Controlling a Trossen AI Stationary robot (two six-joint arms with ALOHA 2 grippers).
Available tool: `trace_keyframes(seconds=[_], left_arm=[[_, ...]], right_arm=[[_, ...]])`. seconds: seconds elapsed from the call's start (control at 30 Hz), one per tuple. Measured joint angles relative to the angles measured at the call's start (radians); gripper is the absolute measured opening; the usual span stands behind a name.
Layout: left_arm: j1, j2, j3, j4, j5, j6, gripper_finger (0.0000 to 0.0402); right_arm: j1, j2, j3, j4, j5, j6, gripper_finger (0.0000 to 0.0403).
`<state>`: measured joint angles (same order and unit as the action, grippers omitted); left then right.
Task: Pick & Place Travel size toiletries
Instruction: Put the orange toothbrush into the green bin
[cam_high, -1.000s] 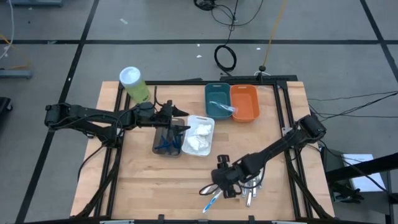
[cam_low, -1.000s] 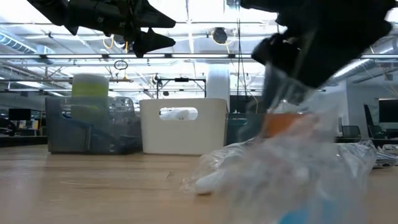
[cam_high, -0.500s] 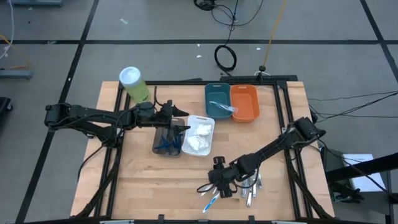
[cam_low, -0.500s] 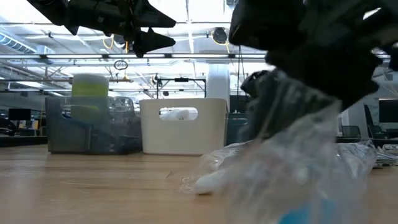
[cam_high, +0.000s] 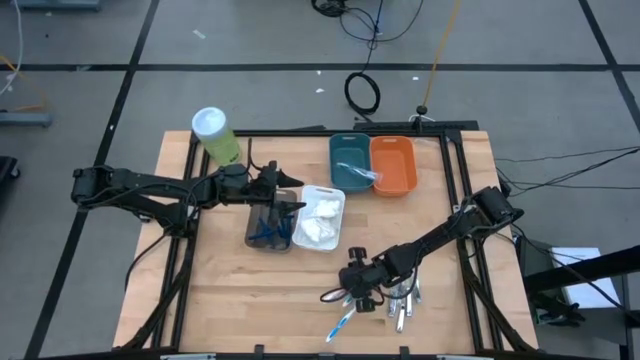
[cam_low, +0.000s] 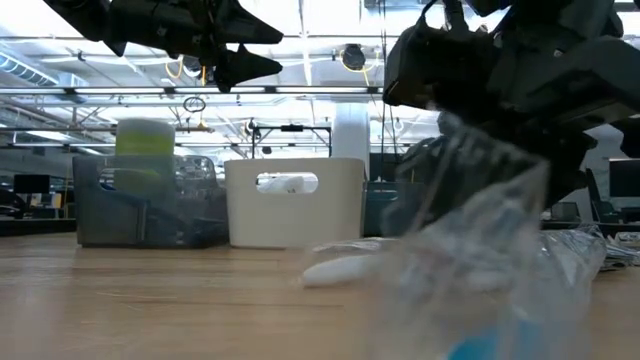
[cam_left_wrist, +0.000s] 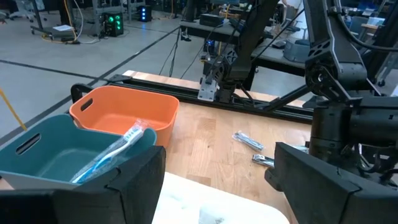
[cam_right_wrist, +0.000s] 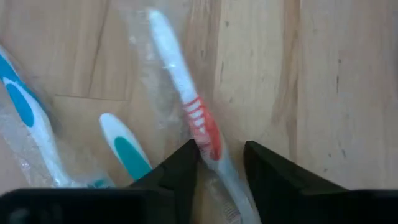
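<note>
A wrapped toothbrush (cam_high: 371, 174) overhangs the teal bin's rim; the red and white toothbrush, once lowered in, should too.
My right gripper (cam_high: 357, 291) is low over the table's near right part, closing on a red and white toothbrush (cam_right_wrist: 185, 93) in a clear wrapper. Beside it lie a teal and white toothbrush (cam_right_wrist: 124, 149) and a blue and white one (cam_right_wrist: 25, 112), flat on the wood. Small silvery tubes (cam_high: 403, 312) lie just right of the gripper. My left gripper (cam_high: 298, 203) hovers open above the grey bin (cam_high: 268, 228) of dark blue razors and the white bin (cam_high: 320, 218) of white pads. My right gripper is closing to pinch the red and white toothbrush between its two fingers at the handle just behind the red neck (cam_right_wrist: 212, 147), wrapper included. The fingers (cam_right_wrist: 180, 171) come from above, pointing down, and lie across the handle. Its white handle end (cam_low: 338, 268) lies on the wood.
A teal bin (cam_high: 349, 160) holding a wrapped toothbrush and an orange bin (cam_high: 393, 165) stand at the far right of the table. A green canister with a white lid (cam_high: 215, 134) stands at the far left corner. Bare wood stretches along the near left side.
My right gripper has shifted slightly over the toothbrush pile and begun to close. The wrapped red and white toothbrush's white end has shifted on the wood in the low view.
</note>
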<state>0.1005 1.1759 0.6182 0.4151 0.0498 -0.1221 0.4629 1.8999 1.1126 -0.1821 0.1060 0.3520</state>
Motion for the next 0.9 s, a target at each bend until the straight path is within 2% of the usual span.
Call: trace_keyframes(seconds=[0.27, 0.37, 0.53, 0.7, 0.8, 0.9], left_arm=[[0.0, 0.0, 0.0, 0.0, 0.0, 0.012, 0.0296], [0.0, 0.0, 0.0, 0.0, 0.0, 0.02, 0.0296], [0.0, 0.0, 0.0, 0.0, 0.0, 0.023, 0.0296], [0.0, 0.0, 0.0, 0.0, 0.0, 0.089, 0.0296], [-0.006, 0.005, 0.0, 0.003, 0.0, 0.149, 0.0296], [-0.023, 0.022, 0.0, 0.008, -0.002, 0.207, 0.0296]], right_arm=[[-0.008, -0.048, -0.005, -0.027, -0.012, -0.031, 0.0015], [-0.014, -0.114, -0.005, -0.029, 0.002, -0.031, 0.0016], [-0.016, -0.255, -0.004, -0.028, 0.096, -0.061, 0.0009], [-0.003, -0.399, -0.038, 0.004, 0.341, -0.137, 0.0008], [-0.004, -0.456, -0.132, 0.163, 0.477, -0.215, 0.0008], [-0.026, -0.485, -0.272, 0.478, 0.531, -0.322, 0.0008]])
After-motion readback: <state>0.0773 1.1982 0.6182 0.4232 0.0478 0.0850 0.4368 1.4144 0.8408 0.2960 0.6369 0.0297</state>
